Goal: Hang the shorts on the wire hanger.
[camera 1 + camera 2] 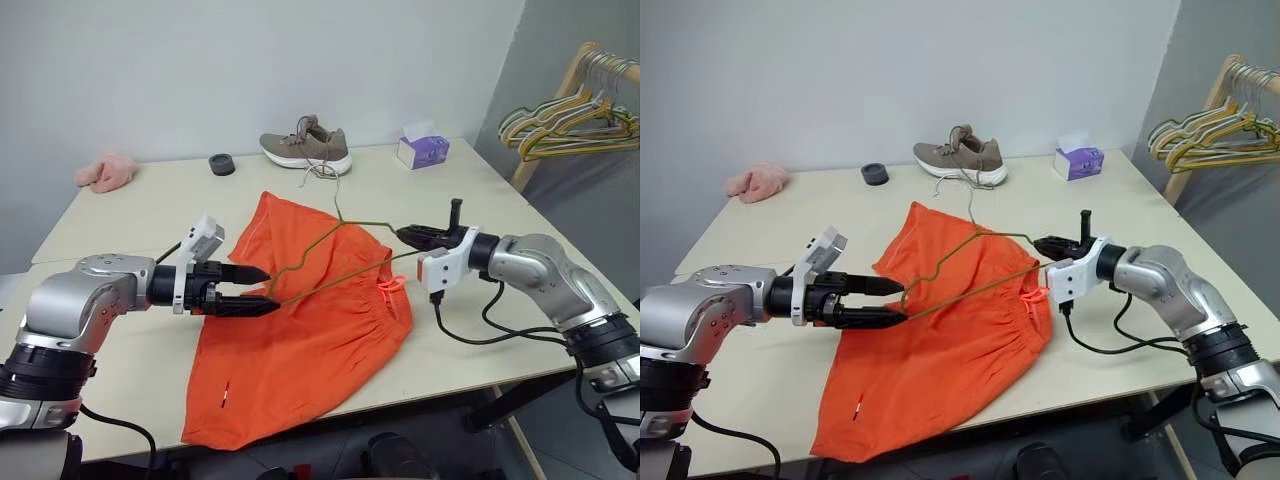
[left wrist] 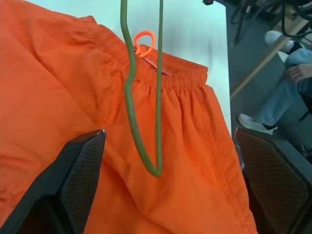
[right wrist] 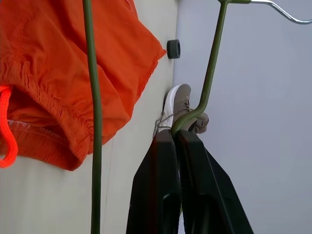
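Observation:
I should hold the hanger's far bend (image 1: 272,292) with my left gripper while my right gripper takes both wires at the hanger's near end, because my right gripper is pinching only the hanger's upper wire (image 1: 386,225).
The orange shorts (image 1: 300,350) lie spread flat on the table, waistband toward my right arm, and their lower hem hangs over the front edge. The wire hanger (image 3: 91,97), thin and olive, hovers just above them. My right gripper (image 1: 402,235) is shut on one corner of it, pinching the wire between its fingertips (image 3: 165,146). The far bend of the wire (image 2: 155,170) reaches across to my left gripper (image 1: 266,288). That gripper is open, its two black fingers (image 2: 78,170) standing wide on either side of the bend without touching it.
A grey-brown shoe (image 1: 306,147), a purple tissue box (image 1: 422,150), a black round cap (image 1: 222,164) and a pink cloth (image 1: 106,172) lie along the back of the table (image 1: 120,220). A wooden rack with coloured hangers (image 1: 570,120) stands at the right. A seated person's legs (image 2: 287,92) are beside the table.

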{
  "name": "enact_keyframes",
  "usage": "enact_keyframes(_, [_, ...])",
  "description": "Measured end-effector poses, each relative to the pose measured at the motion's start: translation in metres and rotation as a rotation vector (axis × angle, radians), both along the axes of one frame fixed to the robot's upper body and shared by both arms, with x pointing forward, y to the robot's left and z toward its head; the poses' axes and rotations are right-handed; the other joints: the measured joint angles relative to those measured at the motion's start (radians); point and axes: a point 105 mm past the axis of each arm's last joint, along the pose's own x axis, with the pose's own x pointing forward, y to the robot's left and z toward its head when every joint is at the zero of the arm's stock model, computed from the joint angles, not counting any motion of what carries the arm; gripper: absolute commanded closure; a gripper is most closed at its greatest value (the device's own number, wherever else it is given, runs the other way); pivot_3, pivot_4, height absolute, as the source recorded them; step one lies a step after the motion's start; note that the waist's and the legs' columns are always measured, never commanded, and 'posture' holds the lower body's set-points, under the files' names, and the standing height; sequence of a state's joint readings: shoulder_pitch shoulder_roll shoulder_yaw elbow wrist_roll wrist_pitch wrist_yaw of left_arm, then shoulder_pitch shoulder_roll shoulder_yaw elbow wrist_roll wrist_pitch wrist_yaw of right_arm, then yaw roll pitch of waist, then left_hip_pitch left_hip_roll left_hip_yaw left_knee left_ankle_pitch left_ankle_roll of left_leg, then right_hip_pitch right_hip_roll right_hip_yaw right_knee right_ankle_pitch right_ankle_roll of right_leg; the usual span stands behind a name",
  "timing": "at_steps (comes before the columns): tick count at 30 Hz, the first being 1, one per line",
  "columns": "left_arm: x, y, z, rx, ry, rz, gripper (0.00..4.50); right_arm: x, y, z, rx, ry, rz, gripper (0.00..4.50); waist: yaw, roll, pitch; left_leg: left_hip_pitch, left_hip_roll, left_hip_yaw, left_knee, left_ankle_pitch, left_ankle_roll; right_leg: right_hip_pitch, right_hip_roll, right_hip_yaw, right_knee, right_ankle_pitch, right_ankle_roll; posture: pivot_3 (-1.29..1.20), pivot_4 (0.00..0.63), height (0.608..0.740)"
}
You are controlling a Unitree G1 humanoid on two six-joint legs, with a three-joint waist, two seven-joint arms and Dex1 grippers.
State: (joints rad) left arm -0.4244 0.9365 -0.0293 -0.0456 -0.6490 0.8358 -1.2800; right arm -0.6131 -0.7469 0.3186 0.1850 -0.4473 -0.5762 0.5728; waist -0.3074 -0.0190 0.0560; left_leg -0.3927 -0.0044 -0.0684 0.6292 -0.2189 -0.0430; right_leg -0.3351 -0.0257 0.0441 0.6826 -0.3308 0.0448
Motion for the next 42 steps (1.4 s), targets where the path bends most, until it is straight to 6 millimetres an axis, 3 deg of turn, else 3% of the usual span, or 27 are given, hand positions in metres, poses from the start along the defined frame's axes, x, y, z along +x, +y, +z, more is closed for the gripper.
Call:
enact_keyframes(3, [-0.001, -0.008, -0.008, -0.001, 0.01, -0.03, 0.0, -0.004, 0.01, 0.002, 0.018, 0.003, 0.034, 4.48, -0.001, 0.0, 0.0, 0.0, 0.0, 0.0, 0.0, 0.0, 0.0, 0.0, 0.0, 0.0, 0.001, 0.0, 0.0, -0.31, 0.0, 0.74])
enact_keyframes(11, [-0.013, -0.01, -0.022, 0.025, 0.052, -0.09, 2.41, -0.005, 0.015, 0.005, 0.039, 0.016, 0.048, 4.5, -0.003, 0.0, 0.0, 0.001, 0.0, -0.001, 0.0, 0.0, 0.0, 0.0, 0.0, 0.0, 0.001, 0.0, 0.0, -0.31, 0.0, 0.74])
enact_keyframes(18, [-0.012, -0.01, -0.023, 0.038, 0.048, -0.081, 4.45, -0.009, 0.02, 0.009, 0.039, 0.009, 0.067, 4.5, -0.002, 0.0, 0.0, 0.002, 0.0, -0.001, 0.001, 0.0, 0.0, 0.0, 0.0, 0.0, 0.004, 0.0, 0.0, -0.32, 0.0, 0.74])
enact_keyframes(24, [-0.01, -0.007, -0.026, 0.054, 0.047, -0.055, 4.45, -0.013, 0.02, 0.008, 0.041, 0.015, 0.077, 4.5, -0.003, 0.0, 0.0, 0.002, 0.0, -0.001, 0.001, 0.0, 0.0, 0.0, 0.0, 0.001, 0.006, 0.0, 0.0, -0.32, 0.0, 0.74])
enact_keyframes(28, [-0.011, -0.008, -0.028, 0.053, 0.049, -0.055, 4.5, -0.018, 0.024, 0.01, 0.084, 0.045, 0.099, 3.48, -0.003, 0.0, 0.0, 0.003, 0.0, -0.001, 0.002, 0.0, 0.0, 0.0, 0.0, 0.0, 0.007, 0.0, 0.0, -0.32, 0.0, 0.74])
enact_keyframes(33, [-0.012, -0.012, -0.029, 0.05, 0.037, -0.068, 4.5, -0.023, 0.027, 0.015, 0.12, 0.086, 0.109, 1.76, -0.002, 0.0, 0.0, 0.003, 0.0, -0.001, 0.002, 0.0, 0.0, 0.0, 0.001, 0.0, 0.008, 0.0, 0.0, -0.32, 0.0, 0.74])
enact_keyframes(38, [-0.003, -0.009, -0.03, 0.112, -0.076, -0.038, 4.5, -0.03, 0.01, 0.008, 0.226, 0.355, -0.001, 0.03, 0.002, 0.0, 0.0, 0.002, 0.0, -0.001, 0.003, 0.0, 0.0, 0.0, 0.0, 0.0, 0.007, 0.0, 0.0, -0.32, 0.0, 0.74])
enact_keyframes(42, [0.01, -0.004, -0.029, 0.206, -0.236, -0.026, 4.5, -0.036, -0.01, 0.019, 0.353, 0.591, -0.112, 0.01, 0.003, 0.0, 0.0, 0.003, 0.0, -0.002, 0.003, 0.0, 0.0, 0.001, 0.0, 0.0, 0.007, 0.0, 0.0, -0.33, 0.0, 0.74])
